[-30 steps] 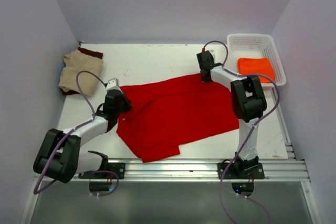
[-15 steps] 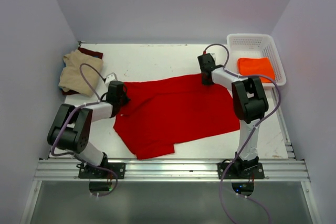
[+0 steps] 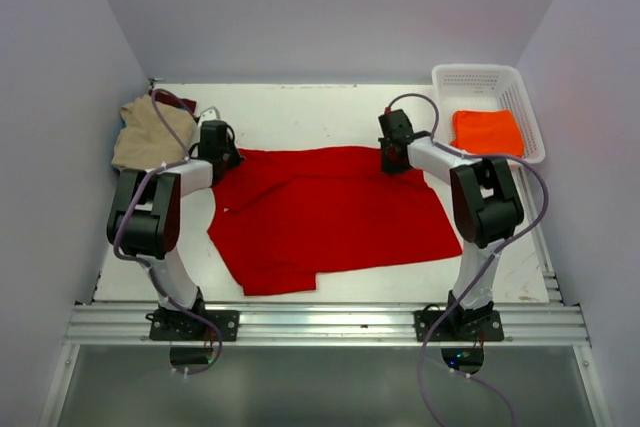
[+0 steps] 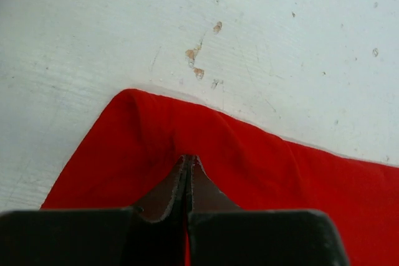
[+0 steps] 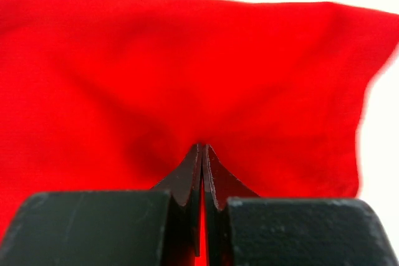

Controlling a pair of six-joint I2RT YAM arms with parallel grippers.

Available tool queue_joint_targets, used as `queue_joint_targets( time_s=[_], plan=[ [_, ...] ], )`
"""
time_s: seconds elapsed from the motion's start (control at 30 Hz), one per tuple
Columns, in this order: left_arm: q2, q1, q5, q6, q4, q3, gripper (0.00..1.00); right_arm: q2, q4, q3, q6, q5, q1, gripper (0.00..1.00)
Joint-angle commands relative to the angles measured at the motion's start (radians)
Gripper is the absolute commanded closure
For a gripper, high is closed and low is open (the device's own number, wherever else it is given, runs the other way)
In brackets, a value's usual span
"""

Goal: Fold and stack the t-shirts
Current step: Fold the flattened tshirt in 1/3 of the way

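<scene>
The red t-shirt's folded edge slants near my left gripper, so next my right gripper reaches across and takes the folded edge's end by the collar before folding further.
A bright red t-shirt lies spread across the middle of the table. My left gripper is shut on its far left corner, and the red cloth bunches at the closed tips. At the far right edge of the shirt my right gripper is shut on the cloth too, with red fabric filling that wrist view around the tips. A tan t-shirt lies folded at the back left on a dark maroon one. An orange t-shirt sits in the basket.
A white plastic basket stands at the back right corner of the table. The stack of folded shirts sits close to the left arm's elbow. Walls close in the table on three sides. A metal rail runs along the near edge.
The left gripper has pulled the red shirt's far edge toward the back of the table. The left gripper travelled far back and left, stretching that edge straight. The shirt lies flatter now.
</scene>
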Motion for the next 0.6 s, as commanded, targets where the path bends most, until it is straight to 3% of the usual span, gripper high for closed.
queue_joint_targets(
  time_s=[0.0, 0.1, 0.13, 0.2, 0.23, 0.33, 0.57],
  plan=[
    [-0.049, 0.010, 0.096, 0.049, 0.047, -0.018, 1.00, -0.163, 0.086, -0.038, 0.000, -0.186, 0.053, 1.00],
    [-0.125, 0.010, 0.130, 0.063, 0.038, -0.046, 1.00, -0.221, 0.096, -0.026, 0.024, -0.260, 0.081, 0.93],
    [-0.145, 0.010, 0.132, 0.063, 0.023, -0.052, 1.00, -0.226, 0.086, -0.018, 0.024, -0.277, 0.111, 0.79],
    [-0.210, 0.002, 0.179, 0.049, -0.055, -0.058, 0.99, -0.244, 0.076, -0.015, 0.024, -0.268, 0.151, 0.70],
    [-0.234, -0.002, 0.178, 0.042, -0.086, -0.076, 0.81, -0.249, 0.079, -0.021, 0.029, -0.280, 0.168, 0.61],
    [-0.351, -0.019, 0.153, 0.029, -0.202, -0.154, 0.63, -0.263, 0.112, -0.059, 0.069, -0.311, 0.216, 0.48],
    [-0.596, -0.027, 0.229, 0.019, -0.356, -0.354, 0.59, -0.264, 0.181, -0.145, 0.156, -0.356, 0.288, 0.49]
  ],
)
